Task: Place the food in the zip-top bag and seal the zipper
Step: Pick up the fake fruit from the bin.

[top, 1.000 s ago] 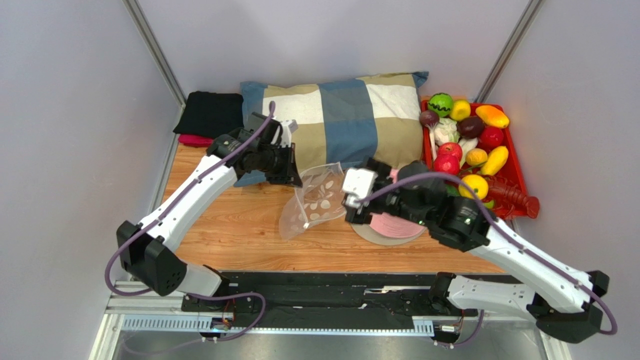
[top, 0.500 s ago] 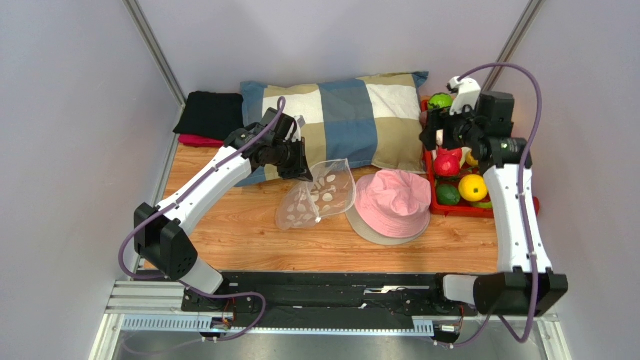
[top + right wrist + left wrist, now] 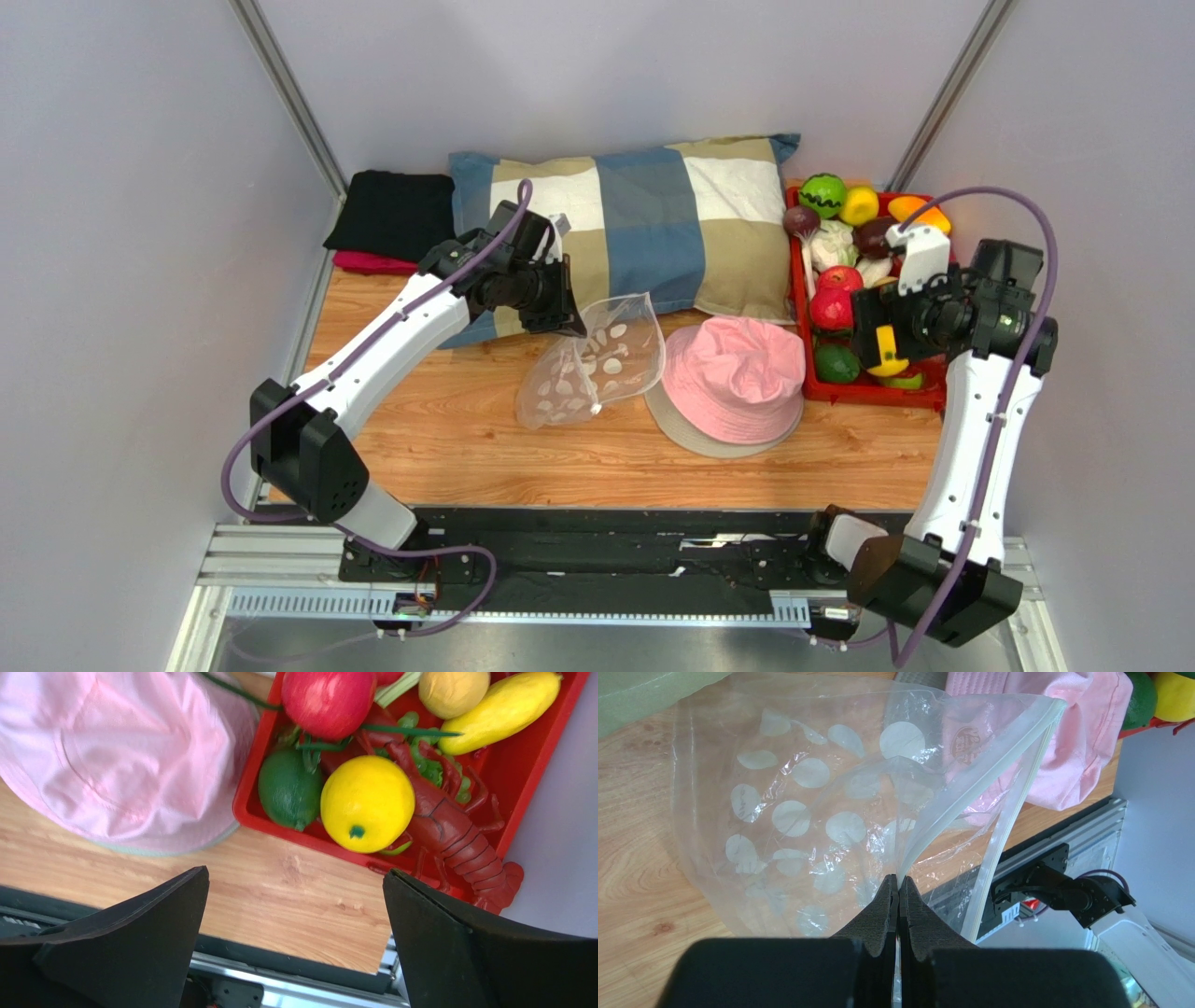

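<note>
A thin green edge (image 3: pixel 398 849) shows under the yellow lemon (image 3: pixel 368 803), so I should expect to find more green food hidden there when I pick up the lemon.
My left gripper (image 3: pixel 567 319) (image 3: pixel 898 882) is shut on one lip of the clear dotted zip-top bag (image 3: pixel 596 367) (image 3: pixel 808 812) and holds its mouth open above the table. The pale zipper (image 3: pixel 1011 805) runs along the far lip. The food lies in the red tray (image 3: pixel 859 396) (image 3: pixel 309 836): a yellow lemon (image 3: pixel 367 803), a green lime (image 3: pixel 289 787), a red apple (image 3: pixel 328 700) and a yellow squash (image 3: pixel 502 703). My right gripper (image 3: pixel 877 336) (image 3: pixel 295 873) is open and empty, above the tray's near end.
A pink hat (image 3: pixel 732 378) (image 3: pixel 119 749) lies between the bag and the tray. A red lobster toy (image 3: pixel 456 840) lies in the tray beside the lemon. A checked pillow (image 3: pixel 645 224) and black cloth (image 3: pixel 396 210) are at the back.
My right arm swung from over the hat to the tray's far end, then back to its near end. My left gripper moved the bag's lip slightly sideways, then held still.
</note>
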`<action>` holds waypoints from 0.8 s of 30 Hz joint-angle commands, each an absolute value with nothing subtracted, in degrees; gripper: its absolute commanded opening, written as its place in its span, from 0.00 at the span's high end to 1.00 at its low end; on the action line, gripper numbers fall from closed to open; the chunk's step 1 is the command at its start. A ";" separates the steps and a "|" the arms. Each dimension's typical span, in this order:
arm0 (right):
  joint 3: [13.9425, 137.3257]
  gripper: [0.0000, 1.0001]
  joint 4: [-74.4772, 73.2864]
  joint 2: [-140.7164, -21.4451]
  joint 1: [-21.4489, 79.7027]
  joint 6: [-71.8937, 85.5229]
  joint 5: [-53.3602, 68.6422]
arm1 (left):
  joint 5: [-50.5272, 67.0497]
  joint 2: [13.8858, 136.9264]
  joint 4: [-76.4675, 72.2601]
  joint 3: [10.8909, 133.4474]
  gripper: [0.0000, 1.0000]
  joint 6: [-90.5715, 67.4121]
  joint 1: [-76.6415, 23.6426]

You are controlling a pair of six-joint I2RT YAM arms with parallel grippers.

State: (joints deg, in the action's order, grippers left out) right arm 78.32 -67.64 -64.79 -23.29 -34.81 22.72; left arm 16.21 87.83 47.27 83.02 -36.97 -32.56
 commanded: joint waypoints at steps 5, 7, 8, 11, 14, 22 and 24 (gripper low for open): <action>76.99 0.00 -66.45 -70.13 -23.38 -40.62 15.48 | 16.96 85.08 45.70 84.64 1.00 -35.95 -32.70; 77.52 0.00 -66.10 -72.58 -23.38 -39.47 14.07 | 17.05 84.90 45.44 84.03 1.00 -35.86 -32.70; 77.69 0.00 -65.75 -73.38 -23.38 -38.85 13.02 | 17.31 84.90 45.27 83.85 1.00 -35.95 -32.70; 78.40 0.00 -65.39 -76.10 -23.38 -37.36 11.69 | 18.19 84.90 44.91 83.67 1.00 -35.95 -32.61; 79.10 0.00 -64.60 -78.74 -23.38 -35.43 9.51 | 18.81 84.90 44.74 83.76 1.00 -36.12 -32.70; 78.31 0.03 -60.56 -82.00 -23.38 -32.70 7.74 | 19.95 85.43 44.74 83.85 1.00 -36.12 -32.61; 78.66 0.03 -60.03 -83.31 -23.38 -31.99 7.03 | 20.04 85.60 44.65 83.93 1.00 -36.12 -32.69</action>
